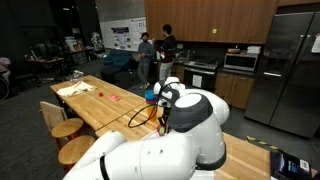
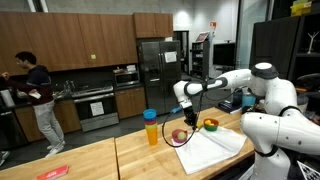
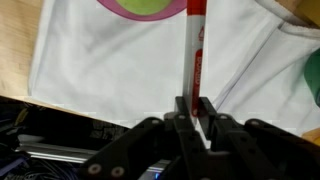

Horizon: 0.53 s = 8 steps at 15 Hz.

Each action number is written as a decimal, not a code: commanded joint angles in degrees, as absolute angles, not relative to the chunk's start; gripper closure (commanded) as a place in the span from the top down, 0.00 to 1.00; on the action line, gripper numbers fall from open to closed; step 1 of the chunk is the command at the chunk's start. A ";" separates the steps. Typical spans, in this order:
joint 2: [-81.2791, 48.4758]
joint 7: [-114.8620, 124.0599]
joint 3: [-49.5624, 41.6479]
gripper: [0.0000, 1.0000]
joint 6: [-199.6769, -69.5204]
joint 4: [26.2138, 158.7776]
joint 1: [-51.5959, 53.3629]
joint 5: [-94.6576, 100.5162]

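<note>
The red-and-white stick's loose end points to the open pink bowl, so my gripper should keep going toward it and let the stick go over its green middle.
My gripper is shut on a thin red-and-white stick, perhaps a pen, which points away from the jaws over a white cloth. In an exterior view the gripper hangs above a pink bowl with a round green thing in it on the wooden table. The same bowl shows at the top edge of the wrist view. A green bowl sits just beside the cloth. A stack of coloured cups, blue at the top and orange at the bottom, stands next to the pink bowl.
A black cable loops around the pink bowl. In an exterior view the robot's white body hides much of the table, which carries a red item and a pale cloth. Stools line the table; people stand in the kitchen.
</note>
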State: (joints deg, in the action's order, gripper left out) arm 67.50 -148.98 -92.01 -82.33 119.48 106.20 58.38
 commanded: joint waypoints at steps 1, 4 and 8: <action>69.59 -148.98 -92.34 0.04 -81.91 116.87 108.28 60.53; 69.31 -148.98 -93.16 0.04 -82.62 116.00 110.22 60.94; 69.00 -148.95 -94.08 0.04 -82.52 114.49 113.09 60.95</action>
